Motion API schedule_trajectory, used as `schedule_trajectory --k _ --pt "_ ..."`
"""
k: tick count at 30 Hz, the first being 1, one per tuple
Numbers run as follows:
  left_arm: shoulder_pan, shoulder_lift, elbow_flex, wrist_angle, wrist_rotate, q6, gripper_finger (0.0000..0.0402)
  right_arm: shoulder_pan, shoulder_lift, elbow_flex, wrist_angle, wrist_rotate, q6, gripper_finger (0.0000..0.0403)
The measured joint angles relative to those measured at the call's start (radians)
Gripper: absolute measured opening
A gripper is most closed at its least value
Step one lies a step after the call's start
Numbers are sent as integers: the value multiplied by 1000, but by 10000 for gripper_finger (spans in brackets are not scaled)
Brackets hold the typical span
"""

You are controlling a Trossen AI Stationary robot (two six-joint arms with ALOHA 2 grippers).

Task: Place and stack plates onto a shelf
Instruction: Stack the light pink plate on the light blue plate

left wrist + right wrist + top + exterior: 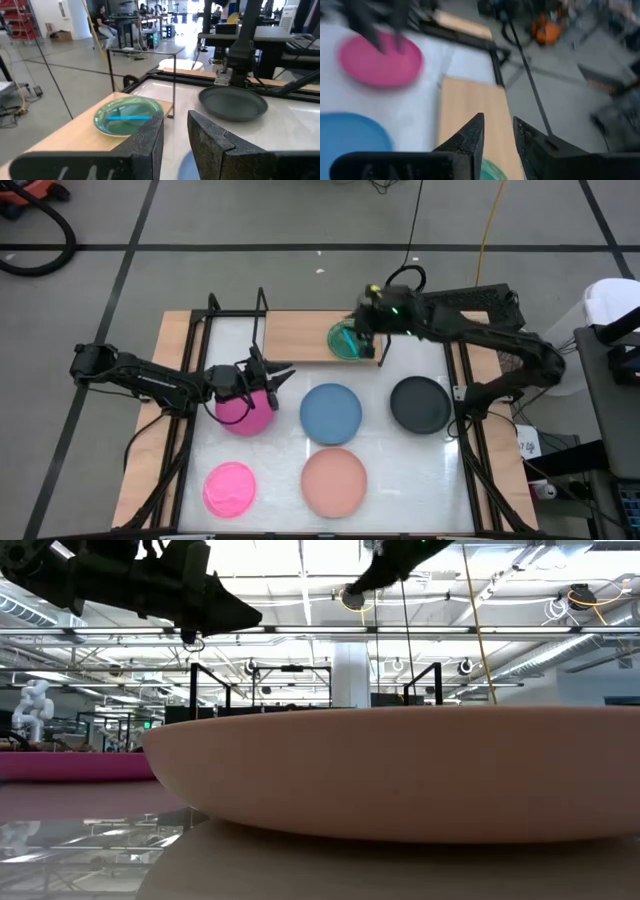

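Note:
The pink plate [229, 490] seems about as wide as the green plate's round rim [350, 340]. The pink plate will fit over the green plate's rim when I lower it.
A green plate [347, 340] lies flat on the light-brown shelf [300, 332] at the table's far side, beside a black rod upright [173, 85]. My right gripper [362, 335] hangs above this plate [492, 171], open, with nothing between its fingers [498, 125]. My left gripper [280, 375] is held level above the far edge of the magenta plate [243, 410], open and empty [175, 122]; the low view shows it high over the table [215, 600]. The blue plate [331, 413], black plate [420, 404], salmon plate [335, 480] and pink plate [230, 487] lie flat on the white tabletop.
The shelf's thin black rods stand at its left end [262, 305] and beside the green plate [382, 355]. Dark frame rails run along the table's left [180, 440] and right [470, 450] sides. The salmon plate [400, 775] fills the low view.

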Motion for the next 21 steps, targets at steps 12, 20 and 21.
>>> schedule_trajectory --k 12,20,21 --pt "-77 62 507 -1026 23 -58 95 244 -359 -519 451 5 64 81" --pt "-77 144 591 -1180 334 -155 95 301 -527 -796 704 36 83 82" --pt "-78 157 588 -1206 366 -170 95 306 -543 -825 735 36 84 82"
